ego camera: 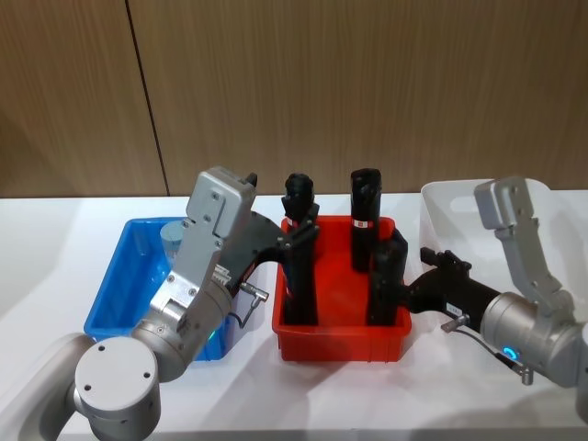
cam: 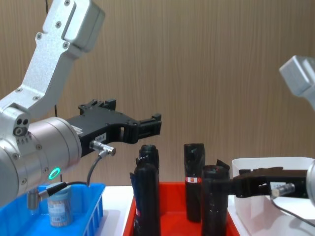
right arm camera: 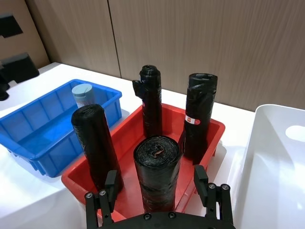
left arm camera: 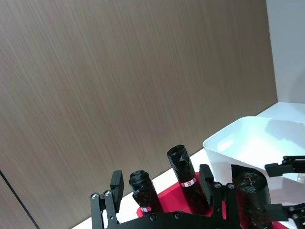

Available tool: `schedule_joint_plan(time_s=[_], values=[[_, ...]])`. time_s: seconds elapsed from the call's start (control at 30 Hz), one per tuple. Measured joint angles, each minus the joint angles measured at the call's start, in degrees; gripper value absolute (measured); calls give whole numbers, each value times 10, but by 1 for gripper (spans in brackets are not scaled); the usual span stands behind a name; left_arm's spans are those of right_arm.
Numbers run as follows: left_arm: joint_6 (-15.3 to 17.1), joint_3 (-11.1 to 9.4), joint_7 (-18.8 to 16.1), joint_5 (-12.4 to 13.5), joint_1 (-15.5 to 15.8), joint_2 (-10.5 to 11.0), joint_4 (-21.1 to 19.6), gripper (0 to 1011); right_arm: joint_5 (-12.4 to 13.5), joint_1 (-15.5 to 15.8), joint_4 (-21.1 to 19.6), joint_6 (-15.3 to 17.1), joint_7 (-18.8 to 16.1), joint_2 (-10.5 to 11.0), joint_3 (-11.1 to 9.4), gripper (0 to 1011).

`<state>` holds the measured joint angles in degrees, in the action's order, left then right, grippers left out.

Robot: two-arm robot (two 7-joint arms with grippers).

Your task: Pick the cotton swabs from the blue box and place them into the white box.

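Note:
I should expect something hidden inside the white box [ego camera: 452, 217] when I bring the black wrapped roll over, because my right arm [ego camera: 513, 323] covers the near end of the box.
One cotton swabs tub [ego camera: 173, 241] with a pale lid stands in the far corner of the blue box [ego camera: 115, 280]; it also shows as cotton swabs [cam: 59, 206] and cotton swabs [right arm camera: 82, 94]. My left gripper [cam: 147, 125] hangs open and empty in the air, above the left side of the red tray, past the blue box [cam: 93, 214]. Its fingers [left arm camera: 116, 183] stand wide apart. My right gripper [ego camera: 432, 265] is low at the red tray's right edge, open, with its fingers [right arm camera: 200, 179] apart on either side of a black roll. The white box [ego camera: 446, 207] sits at the far right.
A red tray [ego camera: 340, 335] between the two boxes holds several tall black wrapped rolls [ego camera: 365, 216]. A wooden wall panel stands behind the white table [ego camera: 55, 230]. The white box [right arm camera: 274, 157] looks empty in the right wrist view.

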<state>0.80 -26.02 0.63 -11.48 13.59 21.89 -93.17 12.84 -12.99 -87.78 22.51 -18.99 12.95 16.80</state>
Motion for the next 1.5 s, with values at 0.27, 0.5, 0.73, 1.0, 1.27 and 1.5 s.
schedule_joint_plan(time_s=[0.27,0.5,0.73,1.0,1.27,1.5], values=[[0,0,0,0,0,0,0,1004,-15,-20,33,1,1,-15,8,1002],[0,0,0,0,0,0,0,1004,-24,-36,56,-1,5,-27,14,1001],[0,0,0,0,0,0,0,1004,-31,-47,73,-3,11,-36,18,981],[0,0,0,0,0,0,0,1004,-36,-58,88,-5,18,-44,21,765],[0,0,0,0,0,0,0,1004,-35,-62,90,-4,21,-48,22,550],[0,0,0,0,0,0,0,1004,-30,-63,85,-2,24,-48,22,517]])
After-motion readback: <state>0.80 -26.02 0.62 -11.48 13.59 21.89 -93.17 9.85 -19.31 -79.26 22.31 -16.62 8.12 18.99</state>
